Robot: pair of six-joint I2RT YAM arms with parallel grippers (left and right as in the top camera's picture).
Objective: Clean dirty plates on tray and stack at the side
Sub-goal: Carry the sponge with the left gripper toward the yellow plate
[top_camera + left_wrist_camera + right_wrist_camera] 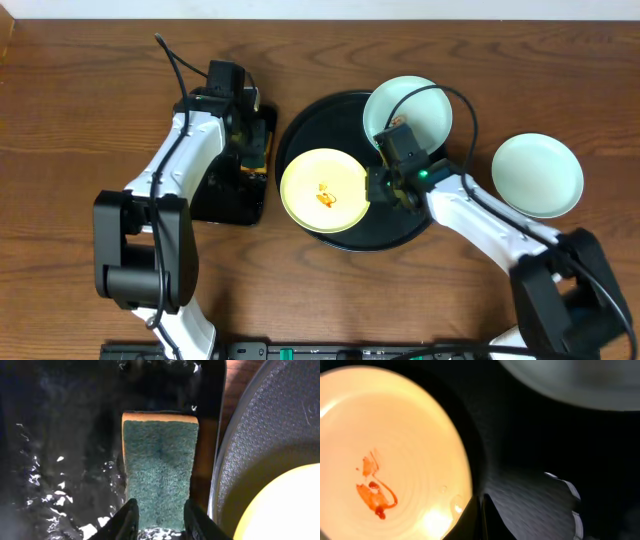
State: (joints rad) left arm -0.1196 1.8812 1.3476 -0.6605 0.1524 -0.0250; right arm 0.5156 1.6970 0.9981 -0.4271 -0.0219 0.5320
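My right gripper is closed outside the yellow plate's rim, so it should open, straddle the plate's rim and pinch it before my left gripper wipes the smear.
The round black tray holds a pale yellow plate with an orange-brown smear, and a pale mint plate at its back right. A second mint plate lies on the table to the right. My right gripper is shut on nothing, just right of the yellow plate's rim; its view shows the yellow plate and smear just left of the fingertips. My left gripper is gripping the near end of a green-and-orange sponge.
The sponge lies in a small rectangular black tray, wet inside, directly left of the round tray. The round tray's rim and the yellow plate show at the right of the left wrist view. Cables arc over the right arm.
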